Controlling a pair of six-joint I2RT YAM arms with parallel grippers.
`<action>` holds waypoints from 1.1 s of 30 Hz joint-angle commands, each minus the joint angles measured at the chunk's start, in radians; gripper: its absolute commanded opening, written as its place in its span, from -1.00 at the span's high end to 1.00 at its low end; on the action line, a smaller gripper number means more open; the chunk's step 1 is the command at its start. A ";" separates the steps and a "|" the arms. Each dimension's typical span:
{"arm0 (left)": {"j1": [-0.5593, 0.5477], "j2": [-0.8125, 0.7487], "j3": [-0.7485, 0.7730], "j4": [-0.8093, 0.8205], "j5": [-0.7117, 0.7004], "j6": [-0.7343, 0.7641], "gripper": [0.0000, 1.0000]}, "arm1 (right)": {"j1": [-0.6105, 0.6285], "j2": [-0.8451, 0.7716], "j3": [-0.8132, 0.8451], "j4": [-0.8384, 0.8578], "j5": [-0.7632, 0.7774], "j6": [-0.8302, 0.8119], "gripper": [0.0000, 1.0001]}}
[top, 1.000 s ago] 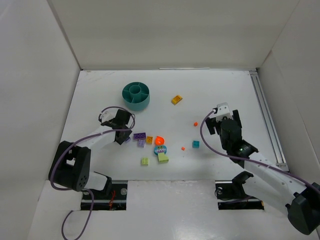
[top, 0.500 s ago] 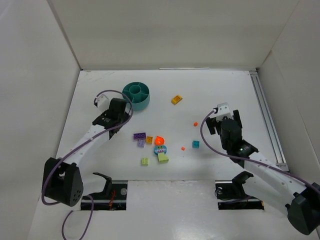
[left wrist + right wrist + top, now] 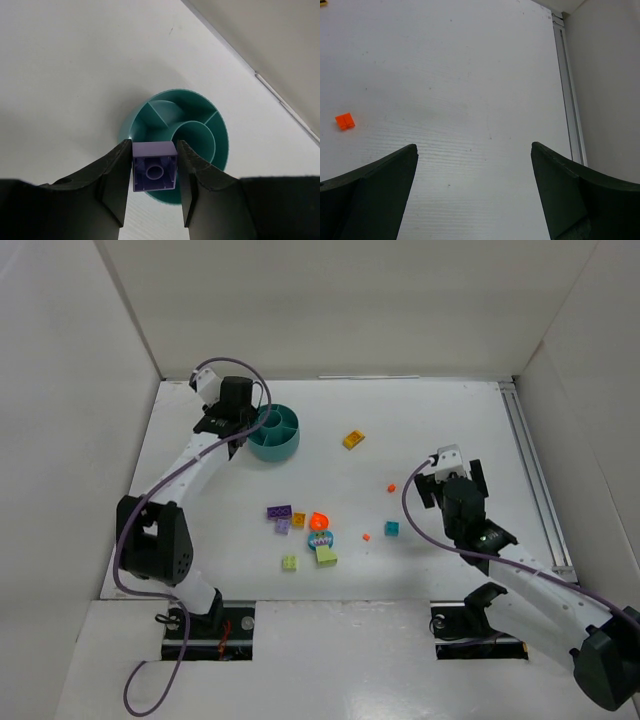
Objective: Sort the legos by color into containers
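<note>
My left gripper should now move inward, as the purple brick (image 3: 154, 167) is above the teal bowl's rim next to an empty wedge (image 3: 144, 131). The gripper should go on until it can let go over that wedge.
The teal bowl (image 3: 272, 432) with a central cup and wedge sections stands at the far left. My left gripper (image 3: 243, 427) hovers at its left rim, shut on a small purple brick (image 3: 154, 172), which it holds over the bowl's near edge (image 3: 200, 107). The bowl's visible sections look empty. My right gripper (image 3: 447, 478) is open and empty over bare table at the right; its fingertips (image 3: 395, 160) frame nothing. Loose legos lie mid-table: a purple brick (image 3: 279, 512), an orange piece (image 3: 319, 521), lime bricks (image 3: 326, 556), a teal cube (image 3: 392, 528) and a yellow brick (image 3: 353, 439).
A tiny orange bit (image 3: 391, 487) lies just left of my right gripper and also shows in the right wrist view (image 3: 344, 121). A metal rail (image 3: 530, 480) runs along the table's right edge. White walls enclose the back and sides.
My left arm has swung from beside the purple bricks at mid-table up and back to the bowl's left rim, carrying the small purple brick. The right arm has not moved.
</note>
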 commanded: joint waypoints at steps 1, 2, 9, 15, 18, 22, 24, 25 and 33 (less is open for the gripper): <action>0.031 0.051 0.085 -0.015 0.023 0.046 0.46 | -0.014 -0.006 0.040 0.011 0.032 -0.015 -0.98; 0.031 0.062 0.096 -0.015 0.023 0.037 0.46 | -0.014 -0.006 0.040 0.011 0.032 -0.015 -0.98; 0.042 0.092 0.070 0.076 0.069 0.079 0.40 | -0.025 0.003 0.040 0.011 0.021 -0.015 -0.98; 0.042 0.143 0.090 0.085 0.115 0.079 0.38 | -0.025 0.003 0.040 0.011 0.003 -0.015 -0.98; 0.042 0.171 0.099 0.076 0.115 0.079 0.25 | -0.025 0.003 0.040 0.001 0.003 -0.015 -0.98; 0.042 0.171 0.090 0.085 0.146 0.079 -0.17 | -0.034 0.003 0.049 -0.008 0.003 -0.015 -0.98; 0.042 0.171 0.090 0.085 0.146 0.079 -0.25 | -0.034 0.003 0.049 -0.017 0.003 -0.015 -0.98; 0.042 0.161 0.081 0.085 0.155 0.079 -0.29 | -0.034 -0.006 0.049 -0.017 -0.006 -0.015 -0.98; 0.019 -0.045 -0.130 0.129 0.311 0.216 -0.69 | -0.034 -0.046 0.058 -0.026 -0.115 -0.046 -0.98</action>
